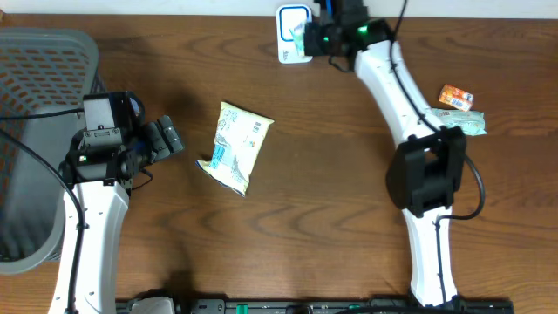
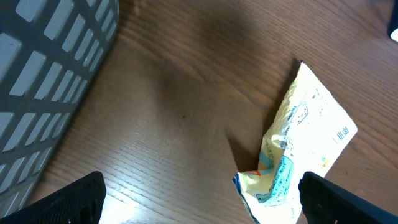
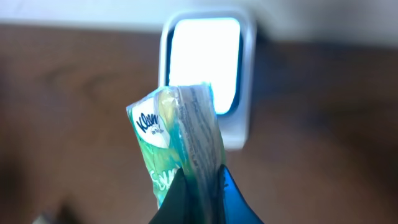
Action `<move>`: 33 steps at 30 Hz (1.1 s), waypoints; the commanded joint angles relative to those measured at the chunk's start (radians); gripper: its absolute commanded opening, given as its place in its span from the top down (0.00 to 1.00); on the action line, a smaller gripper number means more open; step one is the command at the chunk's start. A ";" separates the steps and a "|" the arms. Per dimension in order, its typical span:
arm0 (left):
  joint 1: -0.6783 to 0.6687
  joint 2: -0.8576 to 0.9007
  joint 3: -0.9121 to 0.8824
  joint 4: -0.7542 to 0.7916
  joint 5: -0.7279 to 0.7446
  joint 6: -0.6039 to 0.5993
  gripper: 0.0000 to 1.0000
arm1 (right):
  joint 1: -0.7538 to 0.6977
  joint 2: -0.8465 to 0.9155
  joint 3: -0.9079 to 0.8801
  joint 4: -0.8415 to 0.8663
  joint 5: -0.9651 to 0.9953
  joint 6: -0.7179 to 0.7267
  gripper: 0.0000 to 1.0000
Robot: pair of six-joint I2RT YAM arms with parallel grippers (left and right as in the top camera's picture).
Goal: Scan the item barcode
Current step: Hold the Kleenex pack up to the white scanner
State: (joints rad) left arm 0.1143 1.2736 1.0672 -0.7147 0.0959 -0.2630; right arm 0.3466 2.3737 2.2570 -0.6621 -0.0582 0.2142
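Observation:
The tissue pack covers only an edge of the scanner's window (image 3: pixel 217 107), so the robot's right gripper should turn and move the pack across the glowing middle (image 3: pixel 204 59).
The item, a green tissue pack (image 3: pixel 177 134), is pinched on edge between the fingers of my right gripper (image 3: pixel 199 193). It stands upright just in front of the white scanner (image 3: pixel 206 59), whose window glows bright. From overhead, the right gripper (image 1: pixel 307 39) and tissue pack (image 1: pixel 299 37) are at the table's far edge, against the scanner (image 1: pixel 289 19). No barcode shows on the pack's visible side. My left gripper (image 1: pixel 170 138) hovers open and holds nothing, just left of a yellow snack bag (image 1: pixel 235 146).
In the left wrist view the yellow snack bag (image 2: pixel 311 130) lies by the right fingertip of the left gripper (image 2: pixel 200 205). A grey basket (image 1: pixel 35 131) fills the left side. An orange packet (image 1: pixel 455 97) and a pale green packet (image 1: pixel 460 121) lie at the right.

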 commanded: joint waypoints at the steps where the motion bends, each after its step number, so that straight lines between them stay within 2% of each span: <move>1: 0.003 0.002 0.001 -0.003 -0.002 -0.001 0.02 | 0.067 -0.010 -0.014 0.093 0.349 -0.153 0.99; 4: 0.003 0.002 0.001 -0.003 -0.002 -0.001 0.02 | 0.103 -0.004 -0.046 0.228 0.426 -0.307 0.99; 10: 0.003 0.002 0.001 -0.003 -0.002 -0.001 0.02 | 0.131 0.029 -0.085 0.394 0.505 -0.505 0.99; 22: 0.003 0.002 0.001 -0.003 -0.002 -0.001 0.02 | 0.132 0.114 -0.086 0.443 0.500 -0.841 0.99; 33: 0.003 0.002 0.001 -0.003 -0.002 -0.001 0.03 | 0.132 0.135 -0.086 0.473 0.507 -0.879 0.99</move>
State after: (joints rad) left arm 0.1143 1.2736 1.0672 -0.7147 0.0959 -0.2630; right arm 0.4801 2.5061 2.1708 -0.1936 0.4278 -0.6411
